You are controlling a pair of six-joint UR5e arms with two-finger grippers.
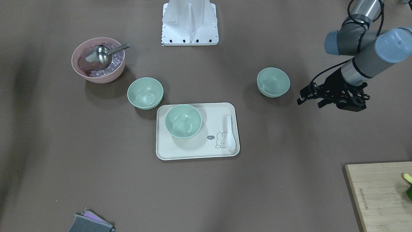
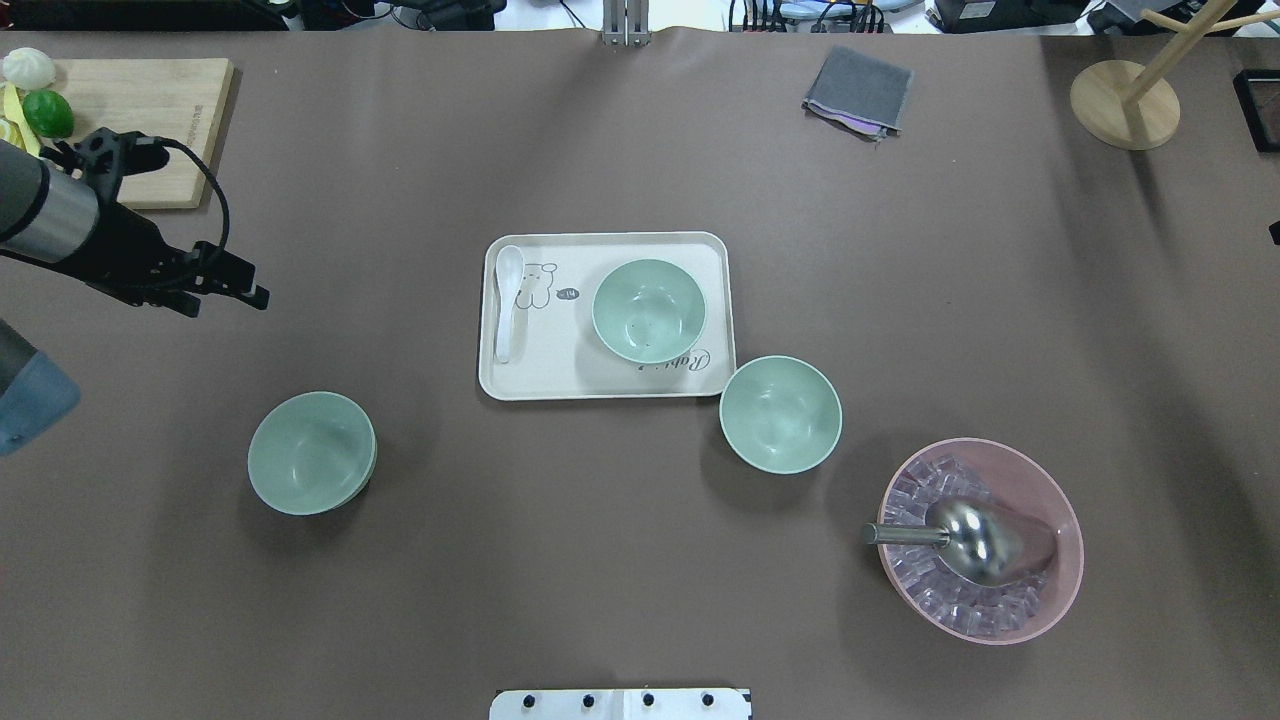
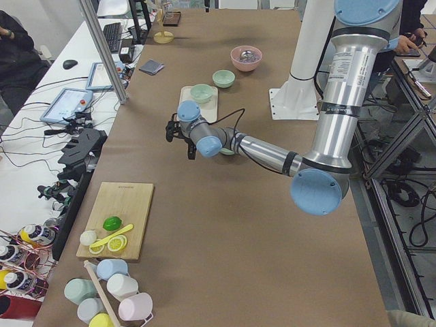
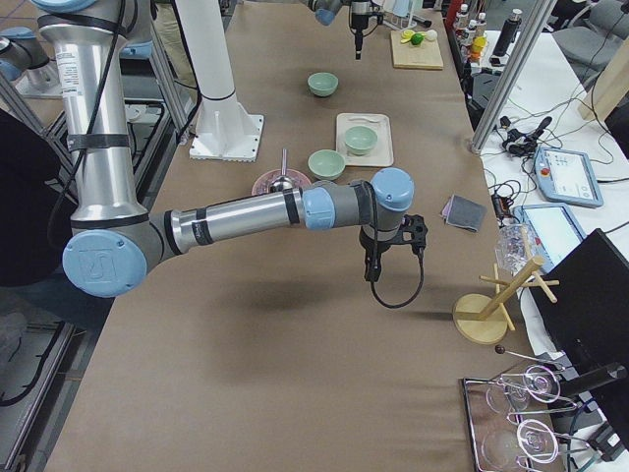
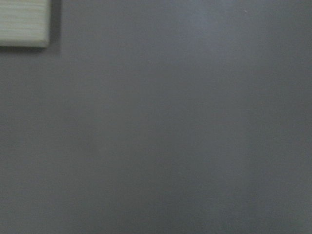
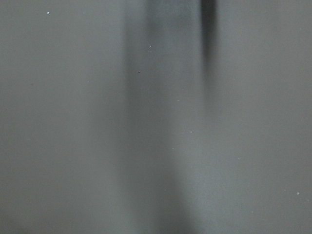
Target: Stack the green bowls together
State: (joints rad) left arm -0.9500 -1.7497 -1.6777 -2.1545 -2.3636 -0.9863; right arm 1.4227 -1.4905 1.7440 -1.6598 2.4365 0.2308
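Observation:
I expect the lone bowl [image 1: 273, 82] to tilt toward my left gripper when I lift it, because it gives me only its thin rim [image 1: 289, 81] to pinch.
Three pale mint-green bowls stand upright and apart. One bowl [image 2: 311, 452] [image 1: 273, 82] sits alone on the table on my left side. One bowl [image 2: 649, 310] [image 1: 183, 121] sits on the cream tray [image 2: 560, 378]. One bowl [image 2: 780, 413] [image 1: 145, 93] sits just off the tray's near right corner. My left gripper [image 2: 226, 305] [image 1: 309, 103] is open and empty, hovering above the table beyond and left of the lone bowl. My right gripper [image 4: 371, 267] shows in the exterior right view, over bare table, open and empty.
A pink bowl [image 2: 1072, 530] with ice cubes and a metal scoop [image 2: 975, 540] stands near right. A white spoon [image 2: 507, 300] lies on the tray. A wooden cutting board [image 2: 150, 100] with fruit is far left, a grey cloth [image 2: 858, 88] and a wooden stand [image 2: 1125, 100] far right.

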